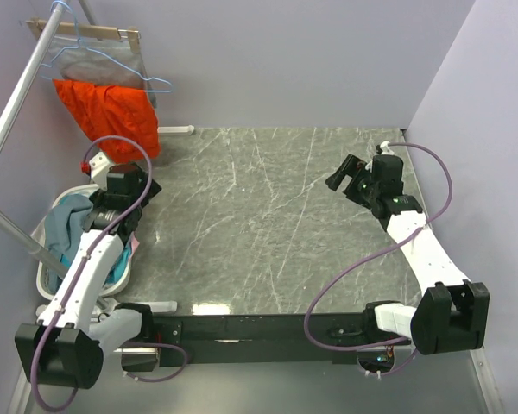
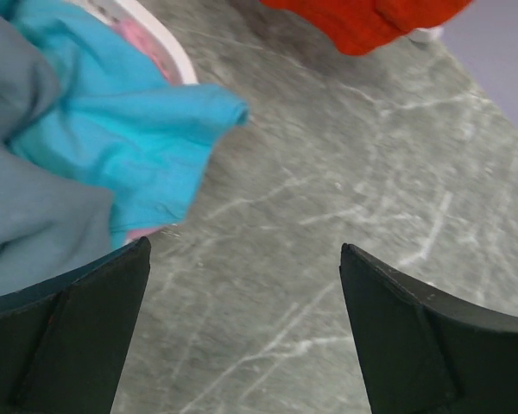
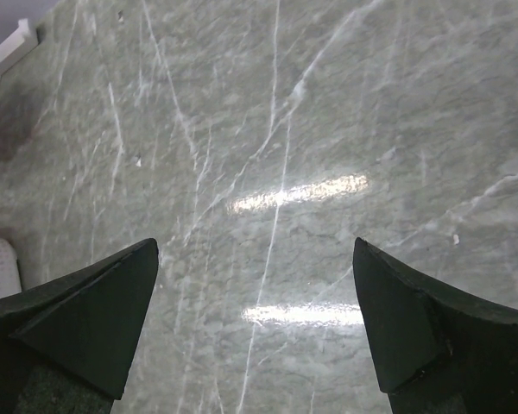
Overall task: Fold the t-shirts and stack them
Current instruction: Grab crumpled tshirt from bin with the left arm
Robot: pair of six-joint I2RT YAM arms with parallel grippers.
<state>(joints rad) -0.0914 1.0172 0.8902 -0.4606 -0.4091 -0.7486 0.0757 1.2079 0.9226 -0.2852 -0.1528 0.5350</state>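
Note:
The slate-blue t-shirt [image 1: 65, 226] is lying loosely on top of the turquoise one [image 2: 147, 142], so I expect it to slip out by itself and leave the turquoise one behind when the robot pulls.
The t-shirts lie bunched in a white laundry basket [image 1: 45, 278] at the table's left edge: a slate-blue one [image 2: 26, 207] and a bright turquoise one [image 2: 129, 129] that spills over the basket rim [image 2: 174, 53]. In the top view the shirts [image 1: 67, 226] show as a blue heap. My left gripper [image 1: 136, 191] is open and empty [image 2: 246, 259], just right of the basket over bare table. My right gripper [image 1: 345, 177] is open and empty [image 3: 255, 259] above the table's far right.
A bright orange garment [image 1: 112, 112] hangs from a rack at the back left, with wire hangers [image 1: 95, 56] above it; it also shows in the left wrist view [image 2: 363, 21]. The table [image 1: 259, 224] is grey marble. Walls close in the back and right.

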